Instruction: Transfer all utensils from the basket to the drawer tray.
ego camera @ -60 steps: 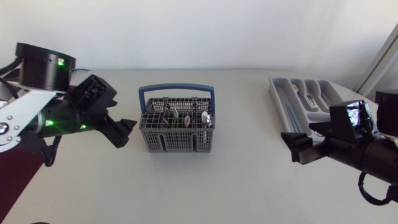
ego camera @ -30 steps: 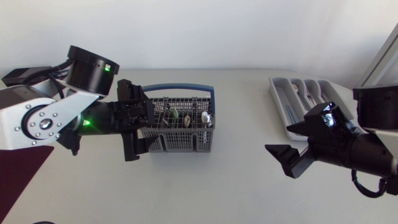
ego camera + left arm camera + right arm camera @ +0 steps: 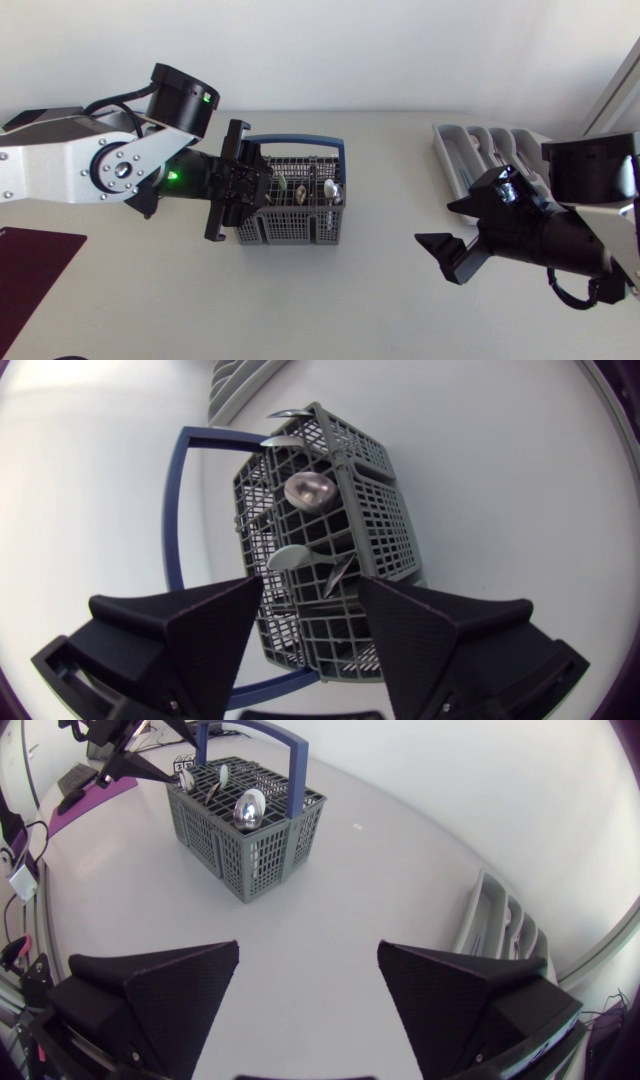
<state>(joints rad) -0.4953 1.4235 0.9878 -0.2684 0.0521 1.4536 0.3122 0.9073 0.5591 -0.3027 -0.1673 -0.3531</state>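
The silver spoon sticks up through the open grid, so the spoon will slip out when I lift, and the basket will stay standing.
The grey wire basket with a blue handle stands at the table's middle left. Spoons and other utensils stand upright in it. My left gripper hangs open over the basket's left end. In the left wrist view its fingers straddle the basket from above, with a spoon just ahead of them and nothing touched. The white drawer tray lies at the back right with several utensils in it. My right gripper is open and empty, between basket and tray.
A dark maroon mat lies at the left front edge. In the right wrist view the basket is far ahead of the right gripper, and the tray lies off to its side. Bare white table lies between them.
My left arm has swung right to the basket and its gripper now hangs over the basket's left end, fingers a little closer together. My right gripper has moved left, away from the tray.
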